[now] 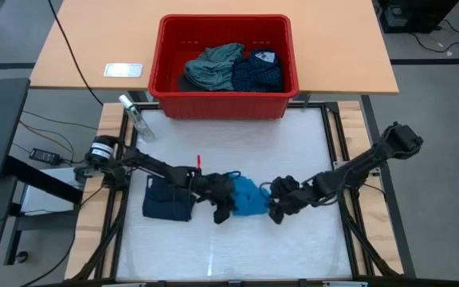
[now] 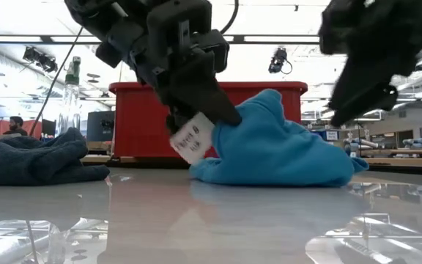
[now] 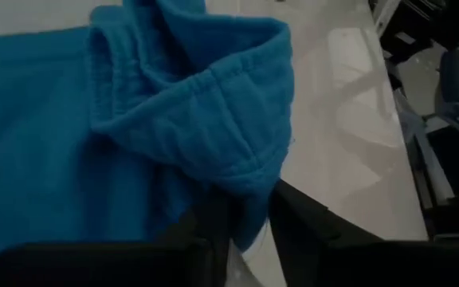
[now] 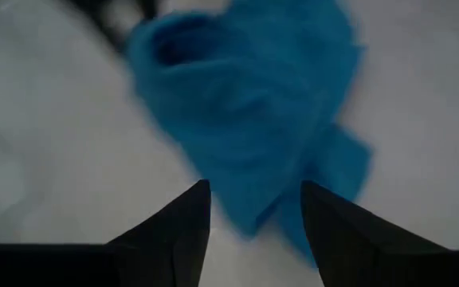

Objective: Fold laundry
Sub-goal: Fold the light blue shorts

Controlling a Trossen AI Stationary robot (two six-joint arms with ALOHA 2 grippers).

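Observation:
The bunched blue garment's hem (image 3: pixel 249 179) is held by my left gripper only, so next I put the garment down and pinch the hem's other end (image 1: pixel 260 199) with my right gripper.
The bright blue garment (image 1: pixel 248 197) lies bunched in the middle of the white mat. My left gripper (image 1: pixel 223 207) comes at it from the left and is shut on its left side; a white tag (image 2: pixel 193 139) hangs just below the fingers. My right gripper (image 1: pixel 278 210) stands just to the garment's right, above the mat, open, with the blue cloth (image 4: pixel 253 104) ahead of its fingers and nothing between them. A dark navy piece (image 1: pixel 168 199) lies folded flat on the mat to the left of my left gripper. My left gripper pinches a folded-over hemmed edge (image 3: pixel 249 179) of the blue garment between its two fingers (image 3: pixel 212 231). The fingers slant down from the table's left side. The held part is raised into a peak (image 2: pixel 269 99), while the rest of the garment lies on the mat.
A red bin (image 1: pixel 224 102) stands at the far edge of the mat; it holds a grey-green shirt (image 1: pixel 213 66) and a navy dotted piece (image 1: pixel 259 72). A clear bottle (image 1: pixel 137 118) stands at the mat's far left corner. The near edge of the mat (image 1: pixel 229 255) is bare.

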